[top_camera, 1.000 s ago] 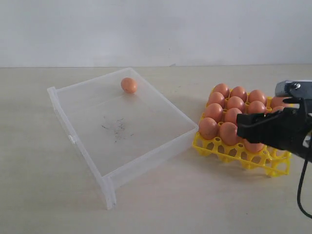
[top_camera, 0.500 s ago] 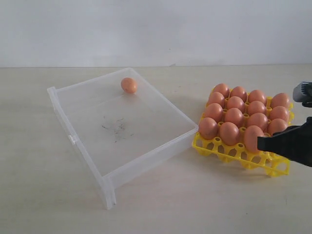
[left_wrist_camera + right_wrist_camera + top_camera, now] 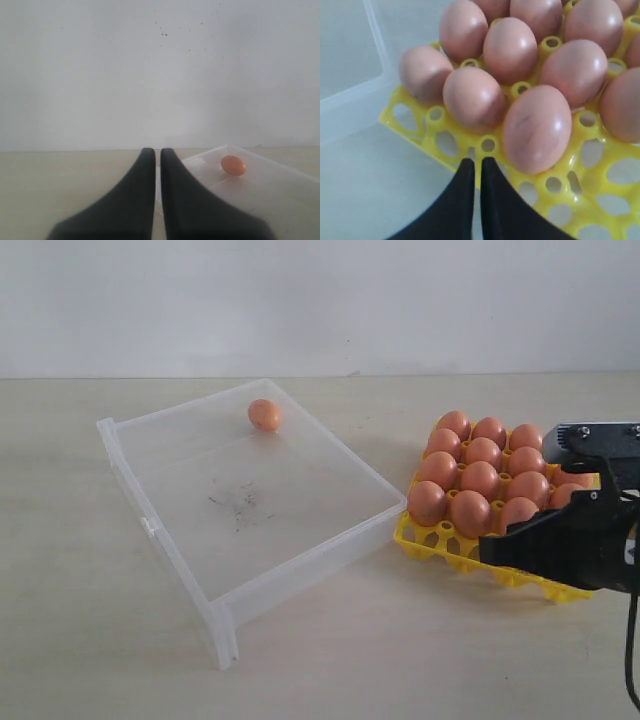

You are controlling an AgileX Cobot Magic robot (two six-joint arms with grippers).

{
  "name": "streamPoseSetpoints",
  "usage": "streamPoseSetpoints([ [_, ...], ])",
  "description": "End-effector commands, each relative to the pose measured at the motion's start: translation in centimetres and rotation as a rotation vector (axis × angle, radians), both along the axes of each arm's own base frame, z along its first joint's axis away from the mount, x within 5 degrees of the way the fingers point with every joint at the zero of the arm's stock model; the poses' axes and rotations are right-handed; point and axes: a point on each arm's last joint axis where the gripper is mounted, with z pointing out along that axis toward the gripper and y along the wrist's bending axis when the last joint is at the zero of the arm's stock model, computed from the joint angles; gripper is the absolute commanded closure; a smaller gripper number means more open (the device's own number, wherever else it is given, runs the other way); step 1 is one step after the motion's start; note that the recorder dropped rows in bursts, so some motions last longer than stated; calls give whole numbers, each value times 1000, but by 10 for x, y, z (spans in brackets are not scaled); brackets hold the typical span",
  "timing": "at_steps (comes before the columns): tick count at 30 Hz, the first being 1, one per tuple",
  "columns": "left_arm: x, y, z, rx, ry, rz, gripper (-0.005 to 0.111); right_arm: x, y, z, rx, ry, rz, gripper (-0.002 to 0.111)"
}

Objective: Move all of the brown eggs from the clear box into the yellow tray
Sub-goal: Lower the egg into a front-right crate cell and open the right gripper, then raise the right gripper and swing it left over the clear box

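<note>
The front-row brown egg is lying at a slant in the yellow tray, so the robot's right gripper should lightly push its near end with closed fingers before going to the clear box.
One brown egg lies alone near the far wall of the clear box; the left wrist view shows it too. Several brown eggs fill the yellow tray to the right of the box. My right gripper hangs over the tray's front edge, shut and empty, its tips just short of the front-row eggs. The left gripper is shut with nothing in it and points toward the box's corner. It does not show in the exterior view.
The box and tray stand close together on a pale table. A plain white wall rises behind it. A black cable hangs from the right arm at the right edge.
The right gripper shut after leaving an egg in the tray's front row. It drew back to the right, then came forward and lower over the tray's front edge.
</note>
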Motion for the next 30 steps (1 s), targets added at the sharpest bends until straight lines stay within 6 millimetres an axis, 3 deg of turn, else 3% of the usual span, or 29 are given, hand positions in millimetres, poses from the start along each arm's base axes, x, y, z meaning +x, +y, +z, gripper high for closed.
streamPoseSetpoints([
  [1, 0, 0, 2, -1, -13, 2, 103, 9, 2, 8, -35, 21, 1, 109],
  [6, 0, 0, 2, -1, -13, 2, 103, 13, 3, 8, -40, 23, 0, 109],
  [18, 0, 0, 2, -1, -13, 2, 103, 18, 4, -34, -101, 182, 11, 109],
  [21, 0, 0, 2, -1, -13, 2, 103, 17, 5, -25, -116, 135, 45, 109],
  [26, 0, 0, 2, -1, -13, 2, 103, 13, 4, 8, -84, 1, 50, 109],
  [30, 0, 0, 2, -1, -13, 2, 103, 12, 2, 7, -124, 10, 73, 109],
])
